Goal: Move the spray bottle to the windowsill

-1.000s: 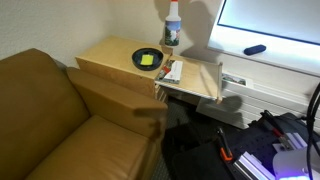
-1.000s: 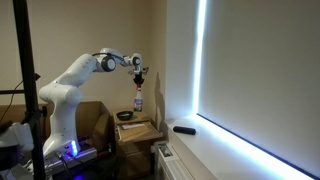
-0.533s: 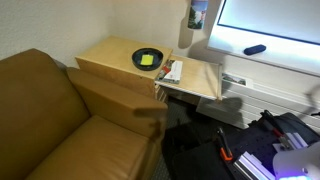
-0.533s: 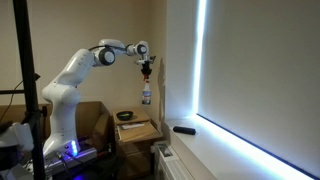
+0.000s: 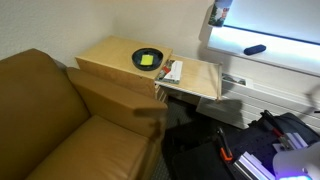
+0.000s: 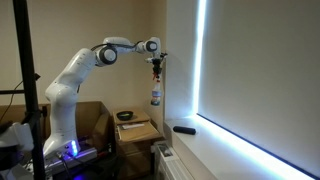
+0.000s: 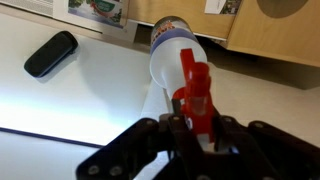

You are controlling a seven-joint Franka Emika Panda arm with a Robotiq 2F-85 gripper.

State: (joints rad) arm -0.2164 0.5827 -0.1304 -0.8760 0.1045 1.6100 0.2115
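The spray bottle (image 6: 156,95) is hanging upright and the windowsill (image 5: 237,42) is clear beside the black glasses case, so the robot's gripper should go on moving the bottle to that spot until the bottle's base sits flat.
The spray bottle (image 7: 172,55) is a slim translucent-white bottle with a red trigger head and a dark lower band. My gripper (image 7: 196,125) is shut on its red head and holds it in the air. In an exterior view the bottle (image 6: 156,92) hangs below the gripper (image 6: 156,70), well above the table and close to the window. In an exterior view only the bottle's lower part (image 5: 218,14) shows at the top edge, above the near end of the windowsill (image 5: 275,55). The windowsill also shows below the bottle in the wrist view (image 7: 60,95).
A black glasses case (image 5: 254,49) lies on the windowsill; it also shows in the wrist view (image 7: 50,53). The wooden table (image 5: 105,55) holds a black bowl (image 5: 147,59) with something yellow inside and papers (image 5: 171,70). A brown sofa (image 5: 50,120) stands in front.
The gripper has lifted the spray bottle off the table and carried it up and sideways toward the window, from above the bowl to above the windowsill's end.
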